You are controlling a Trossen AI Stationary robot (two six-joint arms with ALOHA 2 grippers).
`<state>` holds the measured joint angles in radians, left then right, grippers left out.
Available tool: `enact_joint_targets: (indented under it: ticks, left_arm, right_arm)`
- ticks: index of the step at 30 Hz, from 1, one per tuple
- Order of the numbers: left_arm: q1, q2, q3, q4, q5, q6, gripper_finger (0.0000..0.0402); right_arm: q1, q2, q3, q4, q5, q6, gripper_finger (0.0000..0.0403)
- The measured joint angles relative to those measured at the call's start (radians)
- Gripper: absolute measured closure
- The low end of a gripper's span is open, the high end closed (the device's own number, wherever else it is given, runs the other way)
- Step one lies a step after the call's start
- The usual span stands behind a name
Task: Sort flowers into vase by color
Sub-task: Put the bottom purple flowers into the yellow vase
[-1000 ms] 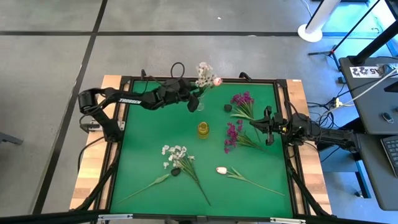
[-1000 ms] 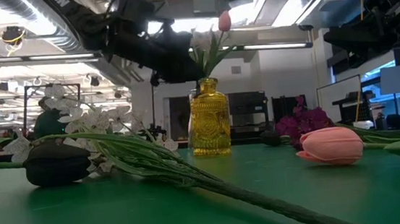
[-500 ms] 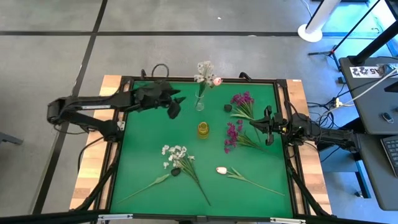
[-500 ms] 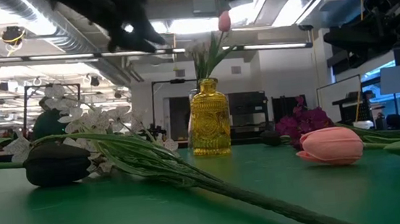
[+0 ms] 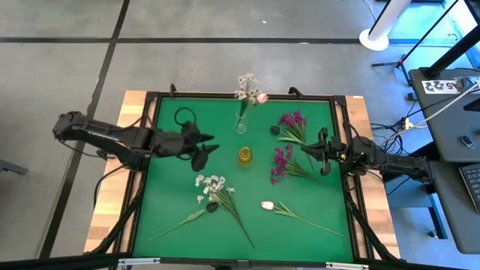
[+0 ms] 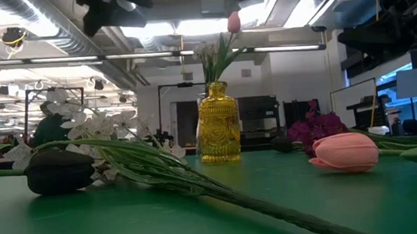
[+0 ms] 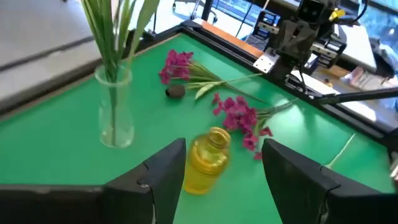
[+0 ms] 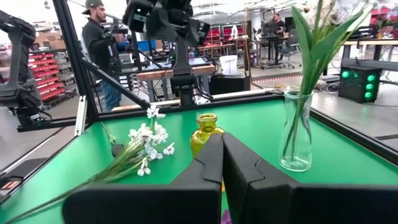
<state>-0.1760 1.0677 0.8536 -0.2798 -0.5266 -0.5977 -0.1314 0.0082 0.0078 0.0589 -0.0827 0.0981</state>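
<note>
The nearer magenta flower (image 5: 279, 162) is on the other side of the yellow vase from my left gripper. I should move that gripper aside toward the white flowers and grab the stem (image 5: 301, 173) with my right gripper.
A clear glass vase (image 5: 241, 124) near the far edge holds a white spray and a pink tulip (image 5: 250, 91). At the table's middle stands a yellow vase (image 5: 245, 156), holding nothing. Two magenta flowers (image 5: 292, 122) (image 5: 282, 162) lie flat to its right. White flowers (image 5: 212, 187) and a pink tulip (image 5: 268, 205) lie flat nearer the front. My left gripper (image 5: 207, 151) hovers open just left of the yellow vase (image 7: 208, 160), with nothing between its fingers (image 7: 166, 169). My right gripper (image 5: 324, 153) rests shut at the right edge.
A dark tulip lies beside one magenta flower and another (image 6: 59, 169) by the white flowers. The table has a raised black frame (image 5: 150, 135). In the right wrist view a person (image 8: 99, 43) stands beyond the table's left side. Bare green mat lies at the far left.
My left gripper has drawn away from the clear vase at the far edge, going toward the table's left and near edges, and now hovers beside the yellow vase. The white spray and pink tulip stay standing in the clear vase.
</note>
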Motion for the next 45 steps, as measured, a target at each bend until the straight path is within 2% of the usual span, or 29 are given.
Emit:
enact_joint_targets:
  ticks: [6, 16, 21, 29, 33, 36, 40, 45]
  left_arm:
    - [-0.106, 0.057, 0.0, 0.002, -0.057, -0.141, 0.0195]
    - [-0.207, 0.173, 0.0, 0.005, -0.063, -0.309, 0.0195]
    - [-0.238, 0.23, 0.0, 0.022, -0.062, -0.337, 0.0195]
    - [-0.278, 0.337, 0.001, 0.071, 0.032, -0.384, 0.0195]
    - [-0.308, 0.372, 0.051, 0.065, 0.05, -0.388, 0.0195]
    - [-0.334, 0.375, 0.121, -0.014, 0.05, -0.389, 0.0195]
    - [-0.36, 0.375, 0.22, -0.202, 0.034, -0.402, 0.0195]
    - [-0.369, 0.375, 0.297, -0.387, 0.009, -0.442, 0.0195]
  right_arm:
    - [0.0, 0.0, 0.0, 0.003, -0.005, 0.026, 0.0402]
    - [0.0, 0.0, 0.0, 0.008, -0.005, 0.026, 0.0402]
    - [0.0, 0.0, 0.0, 0.008, -0.005, 0.022, 0.0402]
    - [0.0, 0.0, 0.0, 0.008, -0.004, 0.021, 0.0402]
    - [0.0, 0.0, 0.0, 0.024, 0.002, 0.031, 0.0402]
    - [0.0, 0.0, 0.0, 0.079, -0.05, 0.073, 0.0402]
    - [0.001, 0.008, 0.016, 0.082, -0.181, 0.074, 0.0395]
    - [0.001, 0.048, 0.067, 0.065, -0.201, 0.054, 0.0352]
